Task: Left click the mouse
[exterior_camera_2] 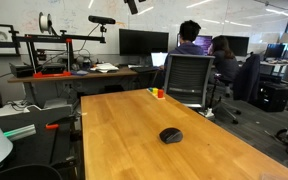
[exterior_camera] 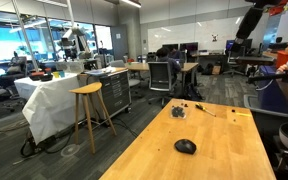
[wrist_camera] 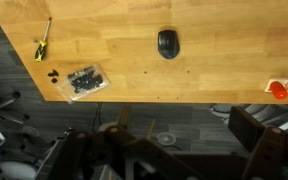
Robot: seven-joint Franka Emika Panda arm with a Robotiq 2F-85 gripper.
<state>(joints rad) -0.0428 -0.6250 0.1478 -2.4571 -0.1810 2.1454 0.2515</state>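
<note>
My gripper's fingers stand wide apart far above the mouse (wrist_camera: pixel 168 44). I should shut the fingers and go down onto the mouse to click it.
The small black oval mouse (exterior_camera: pixel 185 146) lies on the wooden table (exterior_camera: pixel 224 160). It shows in both exterior views (exterior_camera_2: pixel 170 135) and near the top centre of the wrist view (wrist_camera: pixel 167 43). My gripper (wrist_camera: pixel 170 150) is high above the table, far from the mouse. Its dark fingers sit wide apart at the bottom of the wrist view, with nothing between them. The arm shows at the top edge in both exterior views (exterior_camera: pixel 250 20) (exterior_camera_2: pixel 132 5).
A clear plastic bag of small black parts (wrist_camera: pixel 84 80) lies near a table corner, next to a yellow screwdriver (wrist_camera: pixel 43 40). Small red and yellow items (wrist_camera: pixel 279 89) sit at the opposite end. An office chair (exterior_camera_2: pixel 189 80) and a wooden stool (exterior_camera: pixel 88 112) stand beside the table.
</note>
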